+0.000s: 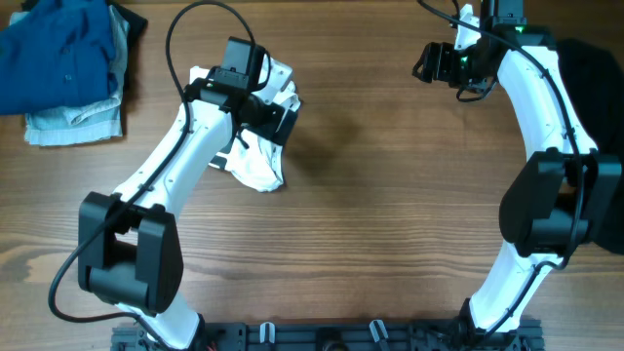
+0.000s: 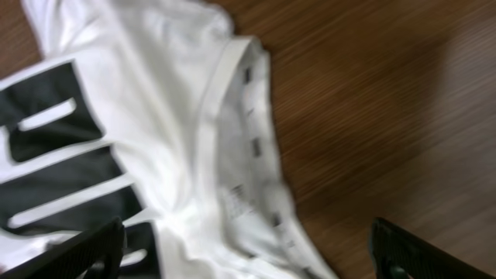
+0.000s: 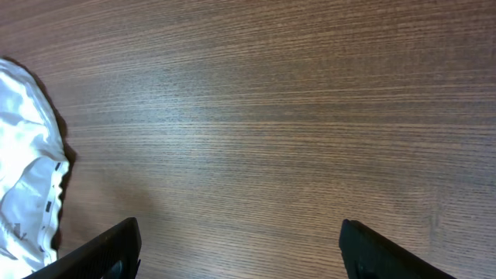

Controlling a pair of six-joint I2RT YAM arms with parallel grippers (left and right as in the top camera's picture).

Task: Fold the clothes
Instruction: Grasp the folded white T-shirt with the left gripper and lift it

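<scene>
The white T-shirt is lying in loose folds (image 2: 203,136) next to its collar. The black lettering (image 2: 66,159) will bend together with the draping cloth when I pick it up.
The white T-shirt (image 1: 257,168) lies crumpled on the wooden table at the upper left of centre. In the left wrist view its collar (image 2: 232,147) and bold black lettering (image 2: 54,163) fill the left part of the frame, with bare wood at the right. My left gripper (image 1: 276,115) hovers right over it, open wide, its jaws (image 2: 248,257) straddling the collar folds without pinching them. My right gripper (image 1: 430,62) is far off at the upper right, open over bare wood (image 3: 240,256), with only the shirt's edge (image 3: 27,178) showing at the left of its view. A black garment (image 1: 597,88) lies at the right edge.
A pile of blue and pale folded clothes (image 1: 63,68) sits in the table's far left corner. Bare wood (image 1: 370,214) stretches between the two arms. A black rail (image 1: 331,336) runs along the front edge by the arm bases.
</scene>
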